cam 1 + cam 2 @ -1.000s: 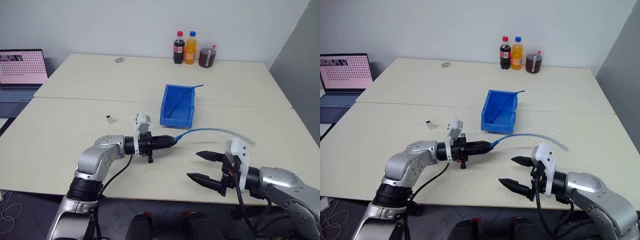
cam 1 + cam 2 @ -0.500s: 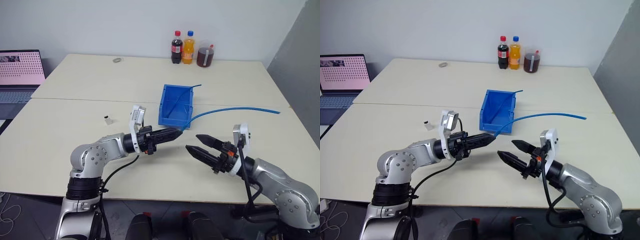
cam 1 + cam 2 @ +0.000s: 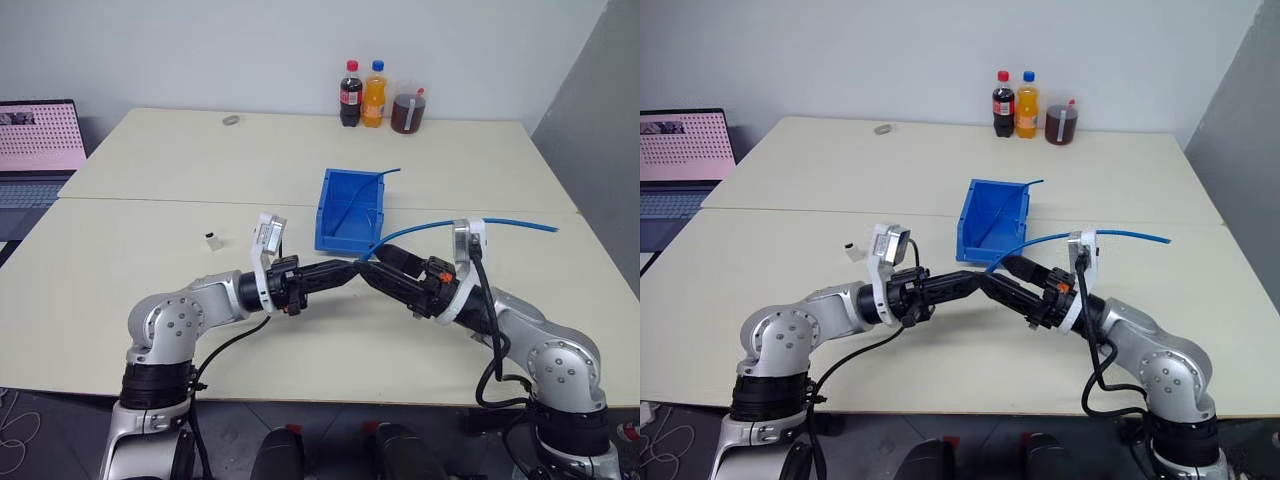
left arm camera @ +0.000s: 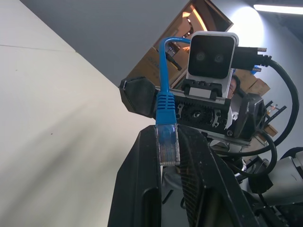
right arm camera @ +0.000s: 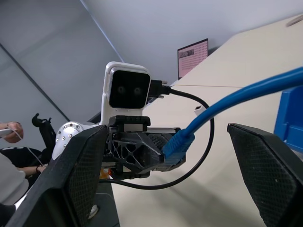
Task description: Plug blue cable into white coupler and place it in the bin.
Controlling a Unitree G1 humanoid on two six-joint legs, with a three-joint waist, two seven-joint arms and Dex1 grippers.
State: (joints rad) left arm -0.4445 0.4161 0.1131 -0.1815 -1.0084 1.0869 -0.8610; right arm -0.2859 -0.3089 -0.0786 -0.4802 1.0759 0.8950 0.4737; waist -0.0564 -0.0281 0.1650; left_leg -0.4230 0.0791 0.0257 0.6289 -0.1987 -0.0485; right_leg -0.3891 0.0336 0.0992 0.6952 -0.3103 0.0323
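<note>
The cable's far end [image 3: 553,229] sticks out in midair, so I expect the blue cable [image 3: 425,227] to stay curved over my right gripper when I carry the plug.
My left gripper [image 3: 352,268] is shut on the plug end of the blue cable [image 3: 470,222], held above the table's front half. The pale plug [image 4: 167,146] sits pinched between its black fingers. From there the cable arcs up and away to the right, its far end in the air. My right gripper [image 3: 379,266] is open, pointing at the left gripper's tip, its fingers [image 5: 78,179] either side of the cable just behind the plug. The white coupler [image 3: 213,240] stands alone on the table to the left. The bin [image 3: 333,226] sits just behind both grippers.
A darker thin blue cable [image 3: 392,172] sticks out of the bin's back corner. Two bottles [image 3: 363,94] and a jar [image 3: 409,110] stand at the table's far edge, with a grey disc [image 3: 231,120] further left. A laptop [image 3: 38,148] is far left. A person's hand [image 5: 10,130] shows beyond the table.
My right gripper has risen and moved left until its open fingers meet the left gripper's tip. The left gripper has lifted a little and rolled, and the cable's free end swung up to the right.
</note>
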